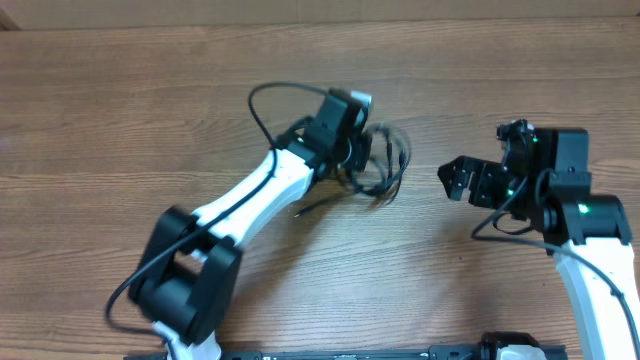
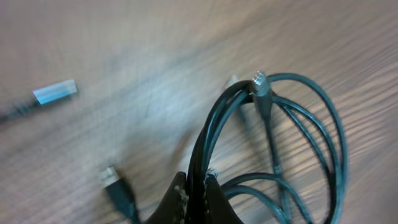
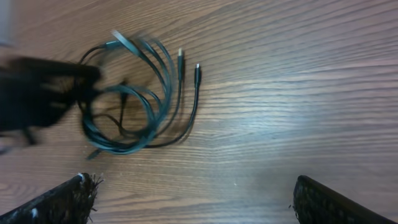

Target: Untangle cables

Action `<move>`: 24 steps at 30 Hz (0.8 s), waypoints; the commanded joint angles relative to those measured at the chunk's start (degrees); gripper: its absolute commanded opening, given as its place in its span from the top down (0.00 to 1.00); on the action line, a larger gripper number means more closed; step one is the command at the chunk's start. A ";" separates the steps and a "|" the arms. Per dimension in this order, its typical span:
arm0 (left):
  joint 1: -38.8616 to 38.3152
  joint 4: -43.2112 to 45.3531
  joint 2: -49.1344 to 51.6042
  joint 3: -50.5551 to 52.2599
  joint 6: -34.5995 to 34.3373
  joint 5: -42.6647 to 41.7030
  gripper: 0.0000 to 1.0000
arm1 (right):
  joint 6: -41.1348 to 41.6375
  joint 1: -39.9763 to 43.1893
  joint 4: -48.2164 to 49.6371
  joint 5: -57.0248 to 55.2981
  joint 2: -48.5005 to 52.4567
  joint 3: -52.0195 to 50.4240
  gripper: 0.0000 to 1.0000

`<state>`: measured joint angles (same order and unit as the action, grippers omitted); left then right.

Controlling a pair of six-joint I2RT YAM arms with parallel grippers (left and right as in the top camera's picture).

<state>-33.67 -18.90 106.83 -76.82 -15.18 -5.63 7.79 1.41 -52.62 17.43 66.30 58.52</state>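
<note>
The coil [image 1: 372,186] still bunches together beside my left gripper's hold, so my left gripper should keep its strands of cable while my right gripper pulls the coil's outer loop [image 1: 404,154] away.
The cables [image 1: 388,165] are a loose tangle of thin black cords lying mid-table. My left gripper [image 1: 360,150] sits at the tangle's left edge. In the left wrist view it [image 2: 196,186] is shut on a couple of strands, which rise in a loop [image 2: 305,137] to a silver-tipped plug [image 2: 260,82]. Another plug [image 2: 119,185] lies to the lower left. My right gripper [image 1: 453,180] stands open to the right of the tangle, apart from it. In its own view the coil [image 3: 134,102] lies at the upper left, well beyond its [image 3: 196,194] spread fingers.
A blurred silver plug end [image 2: 56,92] lies on the wooden table [image 1: 150,90] left of the grip. Two free plug ends [image 3: 180,59] stick out of the coil's right side. The left arm's own thick wire [image 1: 262,100] arcs above its wrist.
</note>
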 commanded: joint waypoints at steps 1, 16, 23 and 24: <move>-0.22 -1.73 -5.66 -3.23 -4.52 -3.02 0.96 | 1.22 -0.35 1.77 4.07 2.91 1.60 0.00; -0.48 -3.32 -6.91 -3.23 -6.95 -12.24 0.96 | 8.76 -8.46 12.55 6.80 13.70 1.60 0.20; -0.42 -3.78 -6.93 -3.23 -6.78 -11.43 0.96 | 11.56 -9.81 11.61 -1.27 16.39 1.55 0.75; -0.37 -4.50 -6.93 -3.23 -6.67 -10.34 0.96 | 12.39 -9.79 11.45 -3.32 16.41 1.55 0.87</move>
<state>-33.78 -22.92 100.20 -79.40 -21.08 -16.38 17.56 -8.36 -40.99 20.12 82.39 58.52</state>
